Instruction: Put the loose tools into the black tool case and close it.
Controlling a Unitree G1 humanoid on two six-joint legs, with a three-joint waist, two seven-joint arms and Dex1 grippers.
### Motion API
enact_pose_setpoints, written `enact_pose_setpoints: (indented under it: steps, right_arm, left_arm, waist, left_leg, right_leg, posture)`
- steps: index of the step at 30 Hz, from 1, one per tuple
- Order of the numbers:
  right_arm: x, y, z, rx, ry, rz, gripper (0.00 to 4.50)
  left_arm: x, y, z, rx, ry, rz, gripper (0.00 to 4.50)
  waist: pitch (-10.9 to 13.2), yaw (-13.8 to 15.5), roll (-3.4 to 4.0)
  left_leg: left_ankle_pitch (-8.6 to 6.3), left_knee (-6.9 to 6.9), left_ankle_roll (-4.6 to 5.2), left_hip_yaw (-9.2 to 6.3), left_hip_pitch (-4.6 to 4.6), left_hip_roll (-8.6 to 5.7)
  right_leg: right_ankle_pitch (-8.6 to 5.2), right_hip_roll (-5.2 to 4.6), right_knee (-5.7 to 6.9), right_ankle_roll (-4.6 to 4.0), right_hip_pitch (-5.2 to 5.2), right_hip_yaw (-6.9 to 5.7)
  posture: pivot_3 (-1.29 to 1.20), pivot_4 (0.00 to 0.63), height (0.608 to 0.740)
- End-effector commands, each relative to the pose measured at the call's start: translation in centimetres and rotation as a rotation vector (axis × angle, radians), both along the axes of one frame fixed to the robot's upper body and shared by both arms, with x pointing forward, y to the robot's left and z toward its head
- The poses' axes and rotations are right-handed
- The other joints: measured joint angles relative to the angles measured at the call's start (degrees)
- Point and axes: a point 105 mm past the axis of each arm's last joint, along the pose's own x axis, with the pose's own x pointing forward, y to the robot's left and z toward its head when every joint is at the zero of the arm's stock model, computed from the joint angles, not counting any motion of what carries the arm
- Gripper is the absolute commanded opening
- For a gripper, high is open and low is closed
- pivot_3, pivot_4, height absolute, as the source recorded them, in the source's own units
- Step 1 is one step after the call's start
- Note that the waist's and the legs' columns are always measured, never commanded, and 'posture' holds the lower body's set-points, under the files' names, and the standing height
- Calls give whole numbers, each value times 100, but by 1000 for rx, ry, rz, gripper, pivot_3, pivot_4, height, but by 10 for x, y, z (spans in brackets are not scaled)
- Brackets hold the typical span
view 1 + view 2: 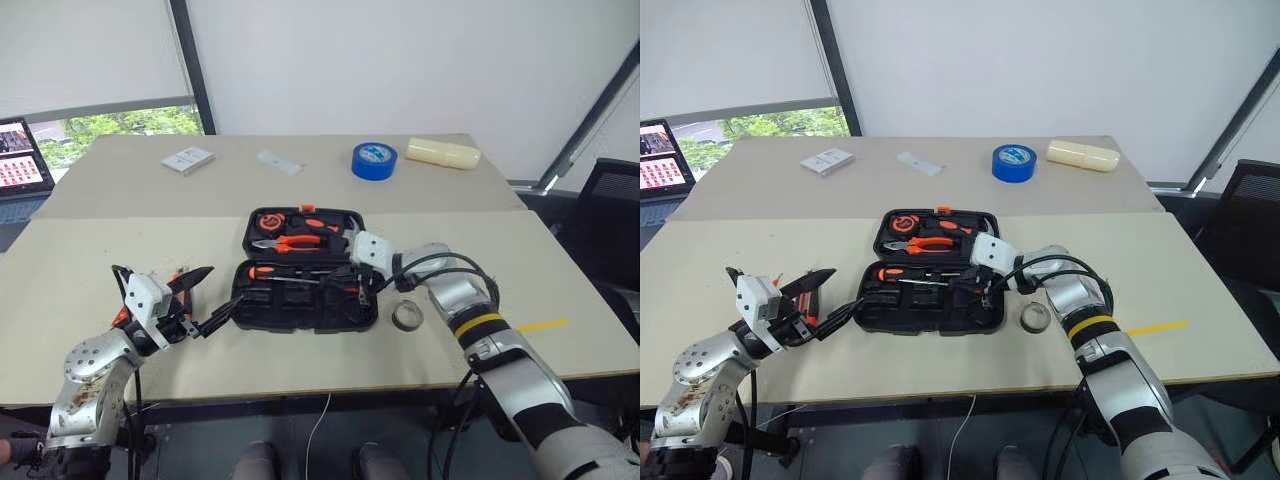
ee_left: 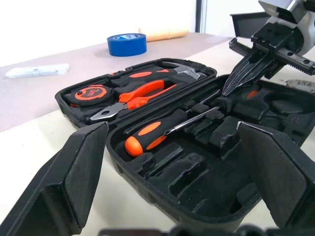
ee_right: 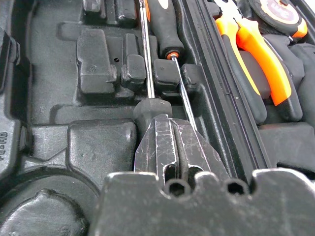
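Observation:
My gripper will lower the slim orange tool (image 1: pixel 120 317), and the tool will settle deep into a narrow empty groove (image 2: pixel 166 161) that runs beside the screwdriver.
The black tool case (image 1: pixel 300 318) lies open at the table's middle. Its far half holds orange-handled pliers (image 1: pixel 296 242), a tape measure and a hammer. A black-and-orange screwdriver (image 2: pixel 156 132) rests in a slot of the near half, and a second shaft lies beside it (image 3: pixel 146 54). My right gripper (image 2: pixel 229 90) reaches down into the near half at its right side, shut, its tip against the second screwdriver's handle with nothing held. My left gripper (image 1: pixel 222 292) hovers open at the case's near left corner. The small dark tape ring (image 1: pixel 407 316) lies on the table just right of the case.
At the back of the table are a blue tape roll (image 1: pixel 374 160), a cream cylinder (image 1: pixel 443 153), a small white box (image 1: pixel 188 160) and a clear packet (image 1: pixel 280 162). A laptop (image 1: pixel 20 155) sits far left and a black chair (image 1: pixel 615 200) stands to the right.

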Motion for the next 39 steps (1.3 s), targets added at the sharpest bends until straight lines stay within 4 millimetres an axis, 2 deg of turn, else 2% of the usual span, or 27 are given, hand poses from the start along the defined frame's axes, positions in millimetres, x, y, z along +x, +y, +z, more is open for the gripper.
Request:
enact_pose_setpoints:
  steps: [1, 7, 11, 14, 17, 19, 21, 23, 25, 27, 31, 34, 35, 39]
  right_arm:
    - [-6, 7, -18, -72, 11, 37, 109]
    - [-9, 8, -12, -81, -53, 72, 109]
    - [-14, 7, 27, 102, -133, 107, 109]
    - [-27, -24, 47, 251, -58, 64, 799]
    - [-49, -50, 56, 368, -65, 36, 1735]
    - [-62, -60, 61, 446, -80, 29, 2452]
    - [-82, -71, 65, 552, -81, 75, 3098]
    - [-101, -88, 54, 570, -68, 62, 3809]
    - [-113, -101, 37, 532, -55, 15, 4460]
    - [-120, -108, 28, 524, -80, -31, 4460]
    - [-126, -108, 33, 566, -123, -76, 4460]
    - [-131, -99, 45, 566, -156, -30, 4460]
    - [-131, -95, 52, 563, -170, -7, 4460]
    - [-130, -81, 74, 573, -213, 50, 4460]
  left_arm:
    - [-2, 0, 6, 22, -25, 14, 4500]
    - [-5, 3, -4, 33, 0, 47, 4500]
    - [-13, 14, 2, -33, 3, 74, 4500]
    - [-28, 56, 2, -51, 34, 230, 4500]
    - [-52, 100, -3, -24, 69, 410, 4500]
    - [-63, 115, -5, -4, 86, 464, 4500]
    - [-75, 141, -8, 5, 98, 576, 4500]
    - [-95, 174, -18, -6, 133, 734, 4500]
    - [-109, 190, -27, -40, 175, 818, 4500]
    - [-114, 194, -31, -58, 203, 845, 4500]
    - [-98, 192, -22, -46, 230, 805, 4500]
    - [-72, 186, -9, -26, 266, 757, 4500]
    - [-60, 177, -4, -11, 301, 719, 4500]
    - [-27, 162, 2, 49, 437, 684, 4500]
  waist:
    - [-1, -8, 0]
    - [-2, -53, 0]
    - [-1, -61, -2]
    - [2, -44, -2]
    - [2, 8, -4]
    - [0, 33, -8]
    - [1, 38, -8]
    - [1, 51, -9]
    - [-2, 64, -14]
    - [-7, 56, -28]
    - [-3, 55, -38]
    - [2, 84, -56]
    - [5, 94, -61]
    - [8, 104, -59]
  left_leg:
    - [0, -1, 0, 0, 1, 0]
    - [0, -6, 0, 0, 5, 0]
    - [0, -12, -1, 1, 5, 0]
    - [0, -25, -1, 1, -3, -1]
    - [-2, -33, -4, 4, -2, -2]
    - [-3, -42, -5, 9, 1, -2]
    - [-6, -42, -10, 10, 4, -2]
    - [-6, -41, -10, 8, 7, 0]
    - [-14, -40, -23, 7, 12, 0]
    - [-28, -34, -47, 11, 15, -2]
    - [-34, -29, -57, 13, 15, -4]
    - [-38, -34, -63, 0, 37, -3]
    - [-39, -36, -65, -3, 39, -2]
    - [-38, -38, -67, 0, 40, -6]
  right_leg:
    - [0, 0, 1, -1, -1, 1]
    - [0, 2, 1, -3, -2, 5]
    - [-1, 1, 0, -4, -4, 7]
    - [-2, 0, -3, -4, -12, 8]
    - [-6, -3, -8, -1, -12, 10]
    - [-10, -4, -19, -6, -12, 12]
    - [-19, -4, -16, -11, -14, 11]
    - [-31, -2, -11, -16, -14, 10]
    - [-62, -3, -10, -15, -10, 9]
    - [-70, -9, -13, -22, -7, 10]
    - [-60, -14, -12, -14, -15, 10]
    - [-47, -12, -11, -25, -20, -3]
    - [-46, -13, -11, -28, -20, -7]
    - [-41, -25, -13, -33, -21, -12]
  posture:
    - [0, 150, 740]
    - [0, 150, 740]
    - [0, 150, 740]
    - [0, 150, 740]
    - [0, 150, 740]
    - [0, 150, 740]
    - [0, 150, 740]
    - [0, 150, 740]
    - [0, 150, 740]
    - [0, 150, 740]
    - [0, 150, 740]
    - [0, 150, 740]
    - [0, 150, 740]
    - [0, 150, 740]
